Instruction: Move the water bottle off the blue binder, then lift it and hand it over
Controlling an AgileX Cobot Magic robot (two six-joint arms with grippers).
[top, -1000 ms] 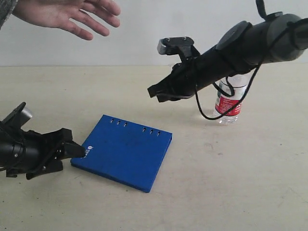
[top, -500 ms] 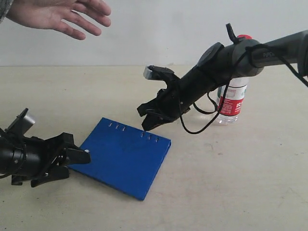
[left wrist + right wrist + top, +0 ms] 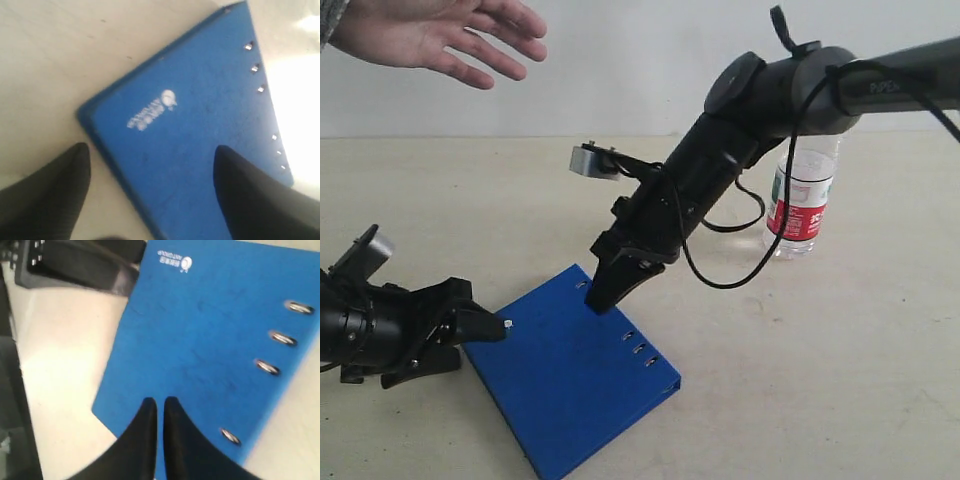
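The shut fingers of my right gripper rest on the blue binder's flat cover (image 3: 588, 316), so my right gripper needs to open, move over and put its fingers on both sides of the slotted edge (image 3: 636, 330).
The blue binder (image 3: 570, 385) lies flat on the table, turned at an angle, its slotted edge (image 3: 640, 350) facing right. My right gripper (image 3: 600, 300) is shut with nothing between its fingers, its tips down on the binder's far corner; the right wrist view shows the same right gripper (image 3: 160, 402) over the blue binder (image 3: 210, 325). My left gripper (image 3: 475, 335) stands open at the binder's left corner. In the left wrist view the left gripper (image 3: 150, 160) straddles that corner of the blue binder (image 3: 200, 125). The water bottle (image 3: 800, 205) stands upright on the table behind the right arm, which hides its cap.
A person's open hand (image 3: 430, 35) hovers with its palm facing the camera at the upper left. The right arm (image 3: 760, 110) slants across the middle, a loose black cable (image 3: 720, 280) hanging from it. The left gripper's body (image 3: 75, 265) shows in the right wrist view beside the binder's logo corner.
The right arm swung down and left until its shut tips met the binder, which then turned so its slotted edge swung right and forward. The left gripper and bottle stayed put.
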